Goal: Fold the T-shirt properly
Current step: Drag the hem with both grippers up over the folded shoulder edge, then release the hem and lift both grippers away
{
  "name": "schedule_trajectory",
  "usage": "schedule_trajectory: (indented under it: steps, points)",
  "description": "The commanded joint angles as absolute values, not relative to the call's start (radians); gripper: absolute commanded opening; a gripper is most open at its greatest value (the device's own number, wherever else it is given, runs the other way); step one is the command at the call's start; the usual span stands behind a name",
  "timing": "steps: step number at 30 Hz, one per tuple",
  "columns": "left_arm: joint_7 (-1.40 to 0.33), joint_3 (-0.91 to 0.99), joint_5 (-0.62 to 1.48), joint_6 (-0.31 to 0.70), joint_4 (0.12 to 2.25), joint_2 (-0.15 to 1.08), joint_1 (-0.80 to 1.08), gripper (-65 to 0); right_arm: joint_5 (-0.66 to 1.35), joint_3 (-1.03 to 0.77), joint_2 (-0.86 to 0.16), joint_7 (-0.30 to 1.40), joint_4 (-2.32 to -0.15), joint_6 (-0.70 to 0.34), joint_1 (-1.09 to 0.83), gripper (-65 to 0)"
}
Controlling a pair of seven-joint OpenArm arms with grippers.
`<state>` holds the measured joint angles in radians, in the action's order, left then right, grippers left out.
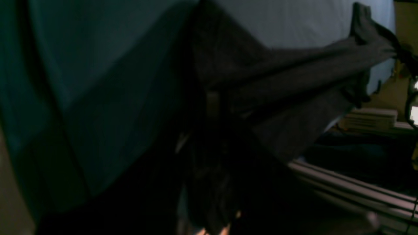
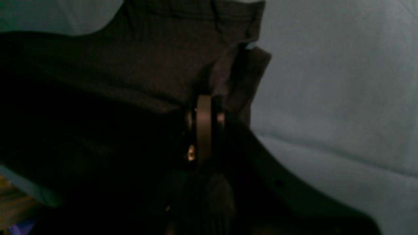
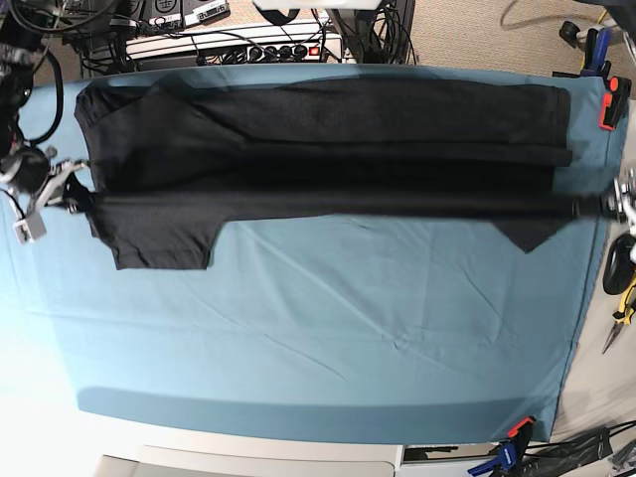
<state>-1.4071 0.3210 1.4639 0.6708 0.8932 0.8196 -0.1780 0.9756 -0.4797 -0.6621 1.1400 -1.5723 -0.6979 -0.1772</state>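
Note:
The T-shirt's hem (image 3: pixel 343 206) is tight and straight between the robot's grippers, so the left gripper should go on laying it back toward the robot's base, over the T-shirt's near half (image 3: pixel 545 129), and let go there.
The dark charcoal T-shirt (image 3: pixel 328 129) lies across the far half of the teal table cloth (image 3: pixel 348 328), plain side up. Its near edge is lifted and pulled taut into a straight fold line between my two grippers. My right gripper (image 3: pixel 79 199) sits at the table's left side, shut on the shirt's edge near a sleeve that hangs toward the front. In the right wrist view its fingers (image 2: pixel 204 127) pinch dark fabric (image 2: pixel 147 65). My left gripper (image 3: pixel 604 206) is shut on the shirt at the right side. The left wrist view shows the cloth (image 1: pixel 287 75) stretching away from it.
A power strip with cables (image 3: pixel 238 45) runs behind the table's far edge. Orange clamps (image 3: pixel 611 104) (image 3: pixel 519 429) pin the teal cloth at the right corners. Hand tools (image 3: pixel 621 298) lie off the right edge. Bare teal cloth covers the near half.

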Motion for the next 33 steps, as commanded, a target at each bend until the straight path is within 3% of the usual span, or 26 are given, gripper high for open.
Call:
schedule_trajectory:
  steps: [1, 18, 20, 22, 23, 24, 33]
  points:
    - [-1.396, 0.345, 1.484, 0.671, 0.907, 0.855, -0.179, -65.0, 0.992, -0.501, -0.692, 1.122, -1.591, -0.698, -0.181, -65.0]
    - [-1.396, 0.422, 1.484, 0.656, 0.948, 0.845, -0.022, -65.0, 0.969, -0.504, -0.665, 1.184, -1.591, -0.698, -0.258, -65.0]
    - [-1.396, 0.422, 1.484, 0.656, 0.948, 0.845, -0.022, -50.1, 0.973, -0.504, -0.638, 1.225, -1.591, -0.698, -0.258, -64.7]
    - [-1.396, 0.422, 1.484, 0.656, 0.948, 0.845, -0.022, -39.3, 0.971, -0.504, -0.605, 1.247, -1.591, -0.698, -0.259, -45.5]
    - [-1.396, 0.422, 1.484, 0.655, 0.949, 0.846, -0.022, -37.9, 0.971, -0.504, -0.589, 1.246, -1.591, -0.698, -0.260, -38.5]
    - [-1.396, 0.422, 1.484, 0.655, 0.950, 0.846, -0.022, -37.9, 0.972, -0.504, -0.574, 1.239, -1.591, -0.698, -0.260, -35.4]
    - [-1.396, 0.422, 1.484, 0.656, 1.045, 0.853, -0.023, -37.9, 0.830, -0.561, -0.492, 1.078, -1.590, -0.698, -0.121, -35.4]
